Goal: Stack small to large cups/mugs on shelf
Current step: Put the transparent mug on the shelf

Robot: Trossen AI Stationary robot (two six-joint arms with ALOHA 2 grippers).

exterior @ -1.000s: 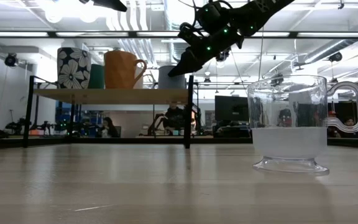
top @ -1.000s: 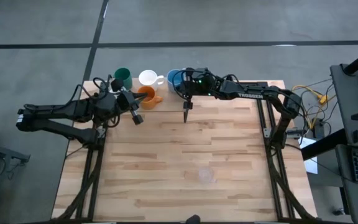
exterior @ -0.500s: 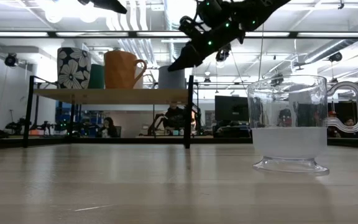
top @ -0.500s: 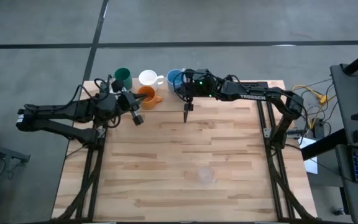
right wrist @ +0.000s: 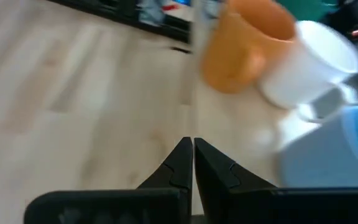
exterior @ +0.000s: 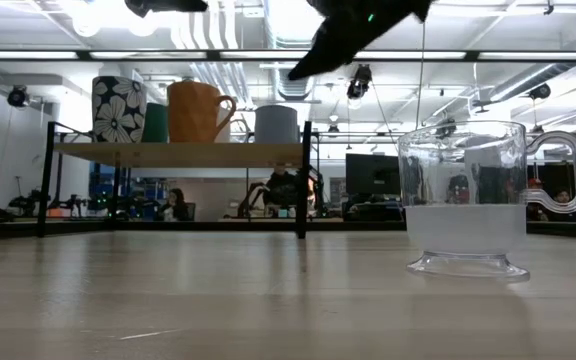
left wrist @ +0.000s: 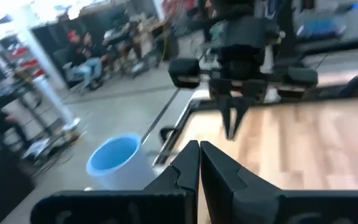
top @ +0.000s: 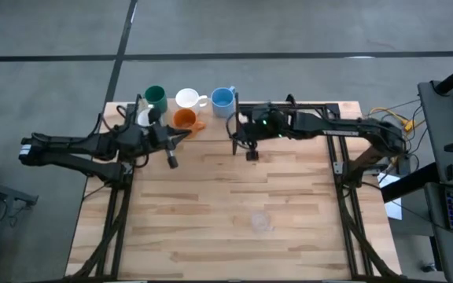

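Open wood point(top: 255, 185) stretches from my empty right gripper to the upright clear cup, so I should continue toward its rim point(exterior: 463, 129) until the fingers can open there.
The shelf point(top: 215, 119) stands at the table's far left; it also shows in the low view point(exterior: 178, 153). On it stand the dark green cup point(top: 155, 97), the white mug point(top: 187, 99), the light blue cup point(top: 223, 98) and the orange mug point(top: 184, 119). The clear cup point(top: 259, 222) stands on its base on the table's near middle, large in the low view point(exterior: 465, 200). My left gripper point(top: 171, 161) is shut and empty, in front of the shelf. My right gripper point(top: 252, 155) is shut and empty, just right of the shelf's right end. The silver-grey cup does not show.
A flower-patterned mug point(exterior: 118, 108) stands at the shelf's left end. The shelf's black legs point(exterior: 305, 180) reach down to the tabletop. Bare wood lies between the shelf and the clear cup. People sit in the room behind the table.
My right gripper has drawn back from the light blue cup toward the table's right edge and has risen; the cup stays on the shelf and now shows in full. My left gripper has shifted a little toward the table's near edge.
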